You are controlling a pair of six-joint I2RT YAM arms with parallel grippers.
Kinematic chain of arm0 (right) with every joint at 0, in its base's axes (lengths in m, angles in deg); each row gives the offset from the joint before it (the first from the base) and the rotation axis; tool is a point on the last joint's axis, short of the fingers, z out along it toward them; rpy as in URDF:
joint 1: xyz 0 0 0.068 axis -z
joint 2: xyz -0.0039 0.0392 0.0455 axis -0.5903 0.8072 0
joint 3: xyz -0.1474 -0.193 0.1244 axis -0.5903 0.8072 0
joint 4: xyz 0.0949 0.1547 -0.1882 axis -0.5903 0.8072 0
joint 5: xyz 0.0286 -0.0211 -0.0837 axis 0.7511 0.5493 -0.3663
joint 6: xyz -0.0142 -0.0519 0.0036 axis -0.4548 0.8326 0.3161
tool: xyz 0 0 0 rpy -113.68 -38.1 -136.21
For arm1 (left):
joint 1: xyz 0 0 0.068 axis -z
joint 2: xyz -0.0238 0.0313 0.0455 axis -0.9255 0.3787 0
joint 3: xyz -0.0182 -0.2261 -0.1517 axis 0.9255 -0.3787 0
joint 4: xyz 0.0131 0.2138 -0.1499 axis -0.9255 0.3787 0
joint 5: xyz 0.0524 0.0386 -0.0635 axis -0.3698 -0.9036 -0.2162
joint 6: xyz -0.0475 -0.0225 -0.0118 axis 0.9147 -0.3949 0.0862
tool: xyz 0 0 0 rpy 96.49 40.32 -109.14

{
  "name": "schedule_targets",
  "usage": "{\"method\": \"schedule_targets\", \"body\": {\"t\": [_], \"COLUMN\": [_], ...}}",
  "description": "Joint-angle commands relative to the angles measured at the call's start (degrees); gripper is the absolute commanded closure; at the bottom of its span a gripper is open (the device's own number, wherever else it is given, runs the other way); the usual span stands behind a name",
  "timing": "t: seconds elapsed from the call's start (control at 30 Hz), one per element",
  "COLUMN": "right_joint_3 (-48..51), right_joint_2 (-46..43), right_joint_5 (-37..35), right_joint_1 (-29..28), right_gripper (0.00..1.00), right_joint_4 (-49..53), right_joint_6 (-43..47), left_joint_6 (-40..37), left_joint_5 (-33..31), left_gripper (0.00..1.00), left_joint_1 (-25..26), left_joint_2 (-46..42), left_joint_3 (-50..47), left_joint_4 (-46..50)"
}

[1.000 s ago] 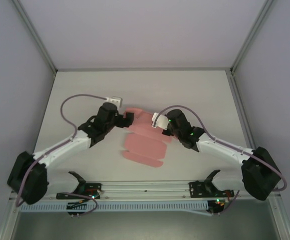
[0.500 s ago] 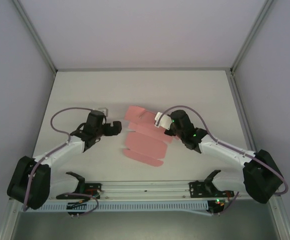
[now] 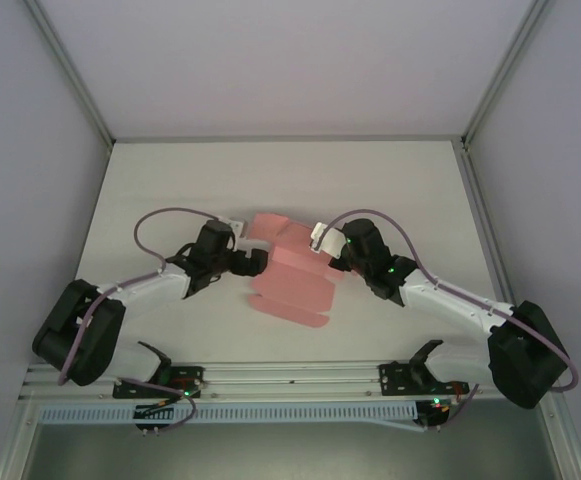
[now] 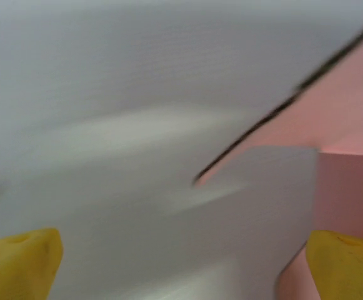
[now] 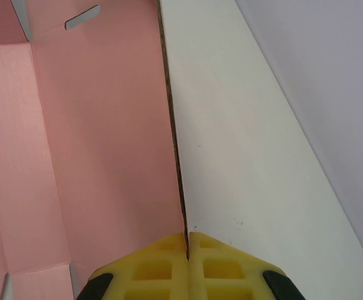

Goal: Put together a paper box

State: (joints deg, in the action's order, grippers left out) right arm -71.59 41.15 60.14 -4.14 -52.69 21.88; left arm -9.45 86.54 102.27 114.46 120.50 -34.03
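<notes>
The pink sheet's far flap (image 3: 268,226) reaches out past my open left gripper. My left gripper should move left and outward, go around the flap's outer end (image 3: 251,227) and fold the flap in.
The pink paper box (image 3: 288,275) is a partly folded die-cut sheet lying mid-table between both arms, with panels raised at its far end. My right gripper (image 5: 187,240) is shut on the edge of one pink panel (image 5: 106,150), which stands on edge beside the white table. In the top view that gripper (image 3: 326,252) is at the sheet's right side. My left gripper (image 3: 258,262) is at the sheet's left edge. Its yellow fingertips (image 4: 25,262) are wide apart, open, with the pink card (image 4: 350,106) blurred ahead at the right.
White table (image 3: 410,190) enclosed by grey walls with metal corner posts. A rail with brackets (image 3: 290,378) runs along the near edge. Bare table surface lies behind and to both sides of the sheet.
The left arm pulled back to the left away from the sheet, then swung in again to its left edge. The right gripper kept its hold and barely moved.
</notes>
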Motion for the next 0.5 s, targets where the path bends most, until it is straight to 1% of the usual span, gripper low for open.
{"method": "schedule_targets", "body": {"t": [0.0, 0.13, 0.23, 0.37, 0.43, 0.47], "right_joint_3": [-0.1, 0.5, 0.9, 0.9, 1.0, 0.9], "right_joint_2": [-1.3, -1.8, -2.2, -1.4, -0.8, -0.6], "right_joint_5": [2.5, 4.0, 6.2, 7.6, 7.0, 6.0], "right_joint_1": [0.2, 0.2, 0.1, -0.4, -0.6, -0.8], "right_gripper": [1.00, 1.00, 1.00, 1.00, 1.00, 1.00], "right_joint_4": [-1.2, -1.1, -1.8, -1.8, -1.6, -1.7], "right_joint_6": [-2.3, -3.0, -3.5, -3.7, -3.5, -3.3], "left_joint_6": [-2.3, -2.2, -2.9, -1.2, -0.2, 0.7], "left_joint_5": [0.1, -2.4, -9.6, -21.1, -24.5, -25.0], "left_gripper": [0.00, 0.00, 0.00, 0.00, 0.00, 0.00], "left_joint_1": [1.2, 2.2, 5.3, 9.1, 10.1, 10.1], "left_joint_2": [-0.2, 2.9, 5.2, 8.1, 9.0, 9.0], "left_joint_3": [1.9, 3.2, 4.0, 4.4, 4.6, 4.7], "left_joint_4": [-4.0, -4.1, -4.8, -6.4, -6.2, -5.8]}}
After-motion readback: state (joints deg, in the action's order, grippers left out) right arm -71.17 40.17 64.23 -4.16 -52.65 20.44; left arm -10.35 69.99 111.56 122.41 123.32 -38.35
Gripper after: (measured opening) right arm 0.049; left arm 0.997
